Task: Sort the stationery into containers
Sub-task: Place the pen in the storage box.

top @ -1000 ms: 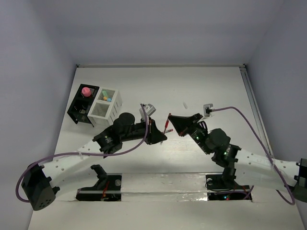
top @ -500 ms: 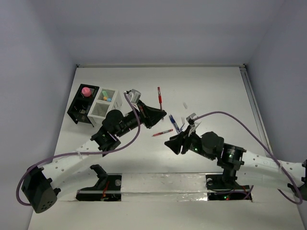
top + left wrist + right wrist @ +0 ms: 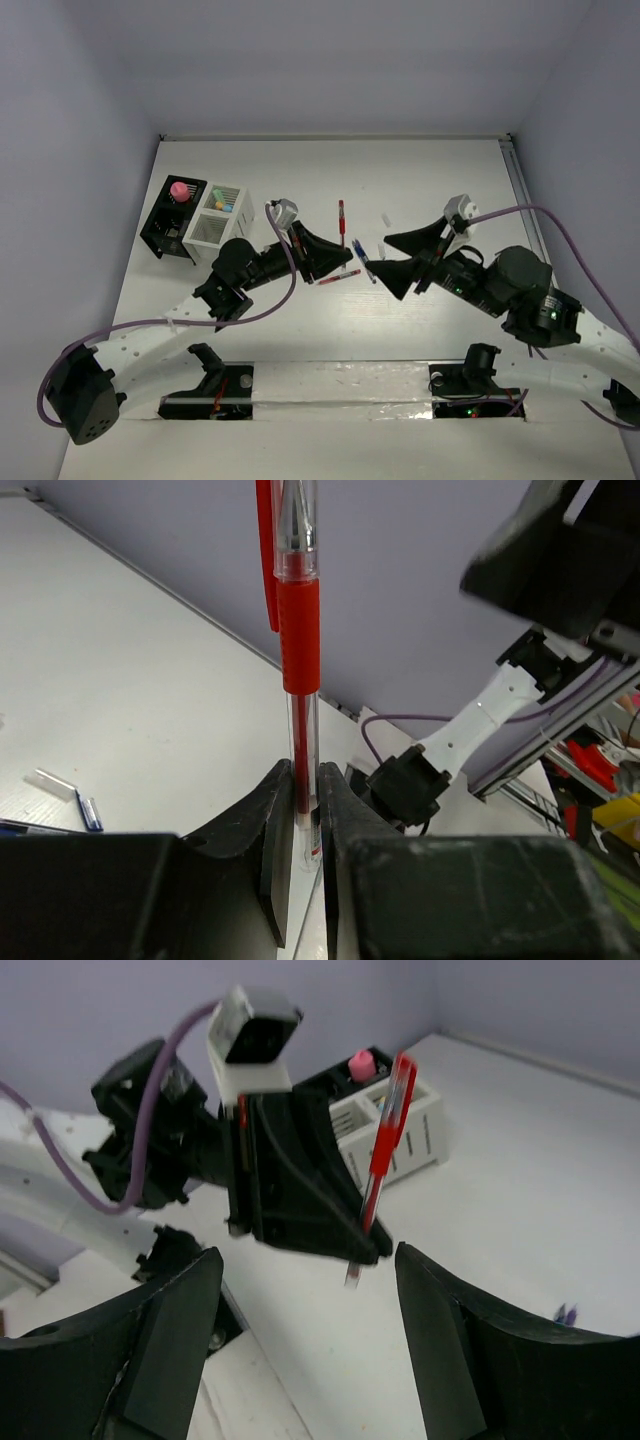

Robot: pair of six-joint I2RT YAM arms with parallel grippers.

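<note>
The upright red pen's lower end (image 3: 310, 850) is in my left gripper, and my right gripper should grip the pen's red middle (image 3: 300, 645) before lowering it into the white box.
My left gripper (image 3: 334, 256) is shut on a red pen (image 3: 341, 218) near its lower end, and the pen sticks up past the jaws (image 3: 298, 630). My right gripper (image 3: 378, 252) stands open just to the right of it, facing the left gripper (image 3: 300, 1200) and the red pen (image 3: 385, 1150), with nothing between its fingers (image 3: 170, 1340). A second red pen (image 3: 340, 276) and a blue pen (image 3: 362, 258) lie on the table between the arms. The black box (image 3: 165, 225) holds a pink-topped piece (image 3: 180, 190). The white box (image 3: 205, 232) beside it holds mint green and orange bits (image 3: 220, 205).
A small pale piece (image 3: 384, 220) lies on the table behind the blue pen. The containers sit at the far left, close to the left wall. Purple cables loop from both arms, and the arm bases stand along the near edge.
My right gripper has opened and moved a little to the right. My left gripper keeps the pen, which now stands up past its jaws.
</note>
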